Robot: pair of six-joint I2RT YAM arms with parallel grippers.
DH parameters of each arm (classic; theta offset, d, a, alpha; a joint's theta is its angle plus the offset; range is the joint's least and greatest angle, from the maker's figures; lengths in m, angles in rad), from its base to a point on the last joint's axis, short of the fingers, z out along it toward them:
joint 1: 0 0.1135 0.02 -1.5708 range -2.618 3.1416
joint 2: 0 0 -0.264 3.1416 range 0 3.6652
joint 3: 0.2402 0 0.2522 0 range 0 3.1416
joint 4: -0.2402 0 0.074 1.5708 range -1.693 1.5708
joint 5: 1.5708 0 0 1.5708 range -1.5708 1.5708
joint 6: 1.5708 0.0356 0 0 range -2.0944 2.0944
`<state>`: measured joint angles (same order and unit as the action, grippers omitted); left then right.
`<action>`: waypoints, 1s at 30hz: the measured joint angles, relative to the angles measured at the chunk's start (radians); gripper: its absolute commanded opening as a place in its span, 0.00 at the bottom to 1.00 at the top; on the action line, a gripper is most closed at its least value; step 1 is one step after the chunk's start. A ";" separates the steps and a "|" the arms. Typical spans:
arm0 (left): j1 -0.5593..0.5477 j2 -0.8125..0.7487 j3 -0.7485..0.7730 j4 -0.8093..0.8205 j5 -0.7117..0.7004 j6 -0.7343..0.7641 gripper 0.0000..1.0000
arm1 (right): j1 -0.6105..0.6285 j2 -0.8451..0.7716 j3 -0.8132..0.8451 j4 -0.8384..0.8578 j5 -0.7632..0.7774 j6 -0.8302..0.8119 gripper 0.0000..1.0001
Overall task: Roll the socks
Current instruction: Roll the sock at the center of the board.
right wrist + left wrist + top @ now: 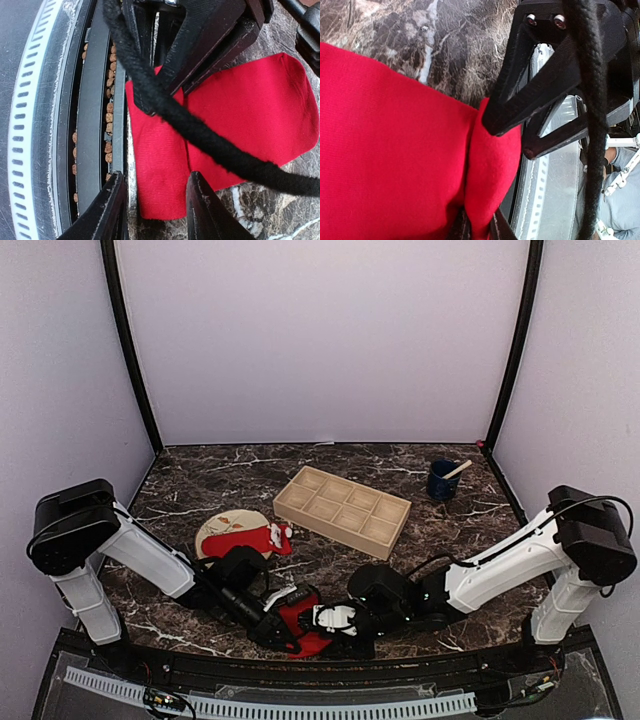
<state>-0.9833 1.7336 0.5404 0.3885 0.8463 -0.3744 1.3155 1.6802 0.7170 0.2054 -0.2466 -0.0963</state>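
I can see that only my left gripper holds the red sock's folded strip and that the strip's other end lies loose, so next my right gripper pinches that loose end before my left gripper opens.
A plain red sock lies flat on the marble at the near edge, between both grippers. In the left wrist view the sock fills the left side, and my left gripper is shut on its folded end. It sits at the sock's left in the top view. My right gripper is open, its fingers either side of the sock's folded strip; in the top view it is at the sock's right. A second red sock with white markings lies on the plate.
The round beige plate sits left of centre. A wooden compartment tray stands mid-table, and a blue cup with a stick at the back right. The table's metal front rail runs right beside the sock.
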 measured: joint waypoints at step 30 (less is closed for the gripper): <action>0.006 -0.002 -0.014 0.020 0.023 -0.008 0.30 | 0.000 0.054 0.047 -0.037 -0.005 -0.026 0.00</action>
<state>-0.9771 1.7313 0.5259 0.4088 0.8696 -0.3824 1.3155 1.7340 0.7635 0.1680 -0.2512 -0.1226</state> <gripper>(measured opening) 0.245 0.041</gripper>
